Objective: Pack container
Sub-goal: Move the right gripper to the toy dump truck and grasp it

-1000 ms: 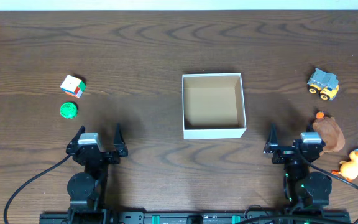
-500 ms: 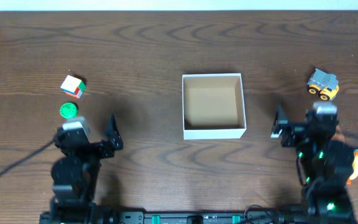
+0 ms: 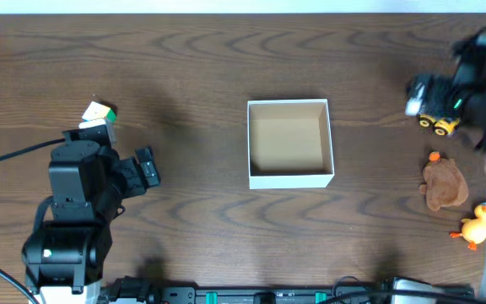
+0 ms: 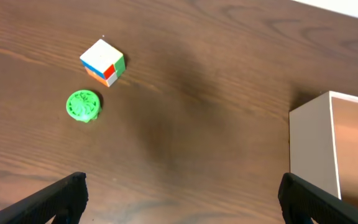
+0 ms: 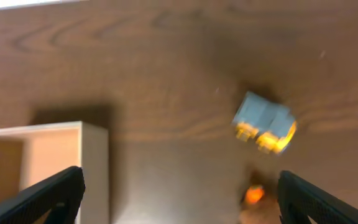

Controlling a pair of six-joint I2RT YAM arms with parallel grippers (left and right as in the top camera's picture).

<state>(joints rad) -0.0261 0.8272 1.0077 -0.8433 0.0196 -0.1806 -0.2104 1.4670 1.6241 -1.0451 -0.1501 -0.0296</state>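
Note:
The grey-yellow toy truck [image 3: 441, 126] lies clear of the brown plush toy, so the robot's right gripper continues toward its grey part [image 5: 265, 114] until the open fingers are on both sides of it.
The container [image 3: 291, 178], a white square box with a tan inside, stands open at the table's middle; it also shows in the left wrist view [image 4: 309, 149] and the right wrist view [image 5: 95, 168]. A coloured cube [image 4: 103, 62] and a green disc [image 4: 82, 106] lie at the left. In the overhead view the cube [image 3: 98, 111] is partly under my left arm and the disc is hidden. My left gripper [image 3: 133, 169] [image 4: 182, 186] is open and empty above the bare table. A grey-yellow toy truck [image 3: 440, 123] [image 5: 264, 122] lies at the right. My right gripper [image 3: 429, 93] [image 5: 180, 183], blurred, is open and empty close to it.
A brown plush toy [image 3: 444, 184] and a yellow duck [image 3: 475, 224] lie at the right, nearer the front than the truck. An orange bit of the plush [image 5: 253, 195] shows in the right wrist view. Cables run from the arm bases at the front edge.
Both arms have left their rest poses at the front. The left arm rose and swung left toward the cube and disc. The right arm swept back and right to the truck.

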